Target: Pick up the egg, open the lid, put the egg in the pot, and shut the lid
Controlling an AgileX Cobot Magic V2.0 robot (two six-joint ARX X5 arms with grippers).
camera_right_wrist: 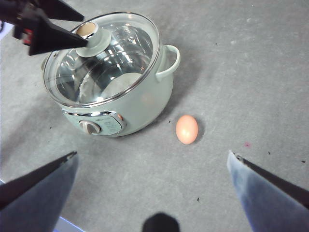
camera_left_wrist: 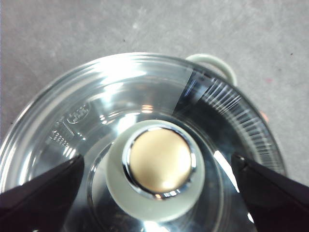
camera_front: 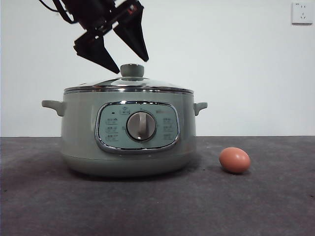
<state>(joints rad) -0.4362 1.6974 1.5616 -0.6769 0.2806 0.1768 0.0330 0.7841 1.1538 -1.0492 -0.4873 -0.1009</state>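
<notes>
The glass lid [camera_front: 165, 84] is only resting on the pot's rim [camera_front: 129, 90]. The lid will come off in one piece and the pot will stay in place when I lift the knob.
The sage-green pot [camera_front: 128, 132] stands on the grey table with its glass lid [camera_front: 129, 84] on it. The lid's pale green knob [camera_front: 132, 70] sits between the tips of my left gripper [camera_front: 133, 66], which is open just above it. In the left wrist view the knob [camera_left_wrist: 159, 166] lies centred between the two jaws, apart from both. The reddish-brown egg [camera_front: 235, 160] lies on the table right of the pot. My right gripper [camera_right_wrist: 152, 166] is open, high above the table, with the egg [camera_right_wrist: 187, 129] and the pot [camera_right_wrist: 116, 72] below it.
The grey table [camera_front: 157, 206] runs to a white wall with a socket [camera_front: 301, 12] at the top right. The pot's side handles [camera_front: 53, 105] stick out on both sides.
</notes>
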